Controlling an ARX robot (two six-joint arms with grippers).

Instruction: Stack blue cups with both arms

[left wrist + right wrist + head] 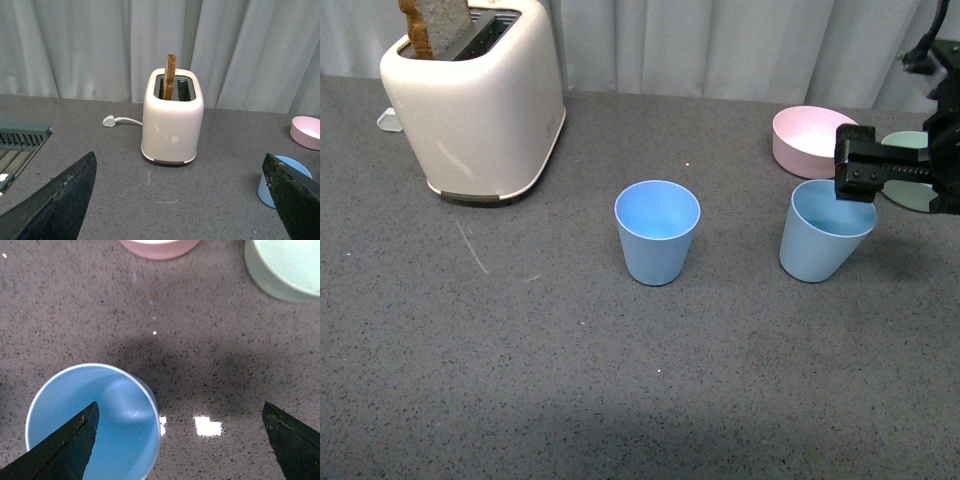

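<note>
This blue cup (pixel 122 425) should go down nearly to its rim when I lower it into the other, because the other blue cup's opening is wide open.
Two light blue cups stand upright on the grey table. One blue cup (pixel 658 232) is in the middle, the other blue cup (pixel 825 240) is to its right. My right gripper (pixel 865 185) hovers open just above the right cup's far rim. In the right wrist view that cup (pixel 92 420) lies under one finger (pixel 65 450), and the right gripper (pixel 180 445) holds nothing. My left gripper (pixel 177 210) is open and empty, high over the table. A blue cup (pixel 272 187) shows partly behind its finger (pixel 295 200). The left arm is out of the front view.
A cream toaster (pixel 480 100) with a slice of toast stands at the back left, its plug (pixel 109 120) lying to the left of it. A pink bowl (pixel 805 140) and a green bowl (pixel 285 267) sit behind the right cup. A grey-green rack (pixel 20 142) is at the table's left.
</note>
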